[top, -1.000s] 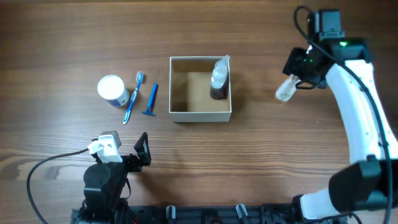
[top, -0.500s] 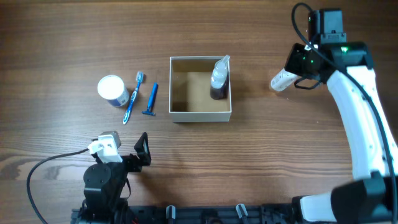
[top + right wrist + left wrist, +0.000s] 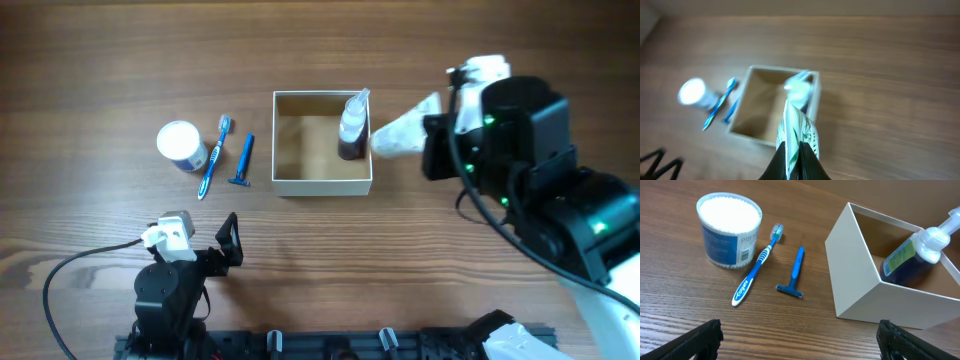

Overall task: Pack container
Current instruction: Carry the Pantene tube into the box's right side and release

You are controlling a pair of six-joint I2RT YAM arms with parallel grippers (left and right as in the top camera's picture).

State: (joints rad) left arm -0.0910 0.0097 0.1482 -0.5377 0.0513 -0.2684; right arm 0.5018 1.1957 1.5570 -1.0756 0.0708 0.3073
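Note:
I can see that the container has its bottom (image 3: 349,169) clear in front of the pump bottle (image 3: 352,127), so my right gripper keeps carrying the white tube in and lets go of it there.
The container (image 3: 322,185), a square shallow cardboard box with white walls, sits mid-table with a dark pump bottle (image 3: 352,125) leaning in its right side. My right gripper (image 3: 432,140) hangs just right of the box, shut on a white tube with green leaf print (image 3: 400,133). The tube's free end points toward the box. The right wrist view shows the tube (image 3: 799,127) pinched flat in the gripper (image 3: 796,160), above the container (image 3: 747,131) and bottle (image 3: 801,90). My left gripper (image 3: 228,245) rests open near the front edge, nothing between its fingers (image 3: 700,340).
Left of the box lie a blue razor (image 3: 243,160), a blue toothbrush (image 3: 213,158) and a round white jar (image 3: 180,145). The left wrist view shows the jar (image 3: 729,230), toothbrush (image 3: 756,267), razor (image 3: 794,272) and the box wall (image 3: 855,280).
My right gripper closed on the tube at the far right, lifted it off the table and carried it left to the box's right edge. The left arm stayed still.

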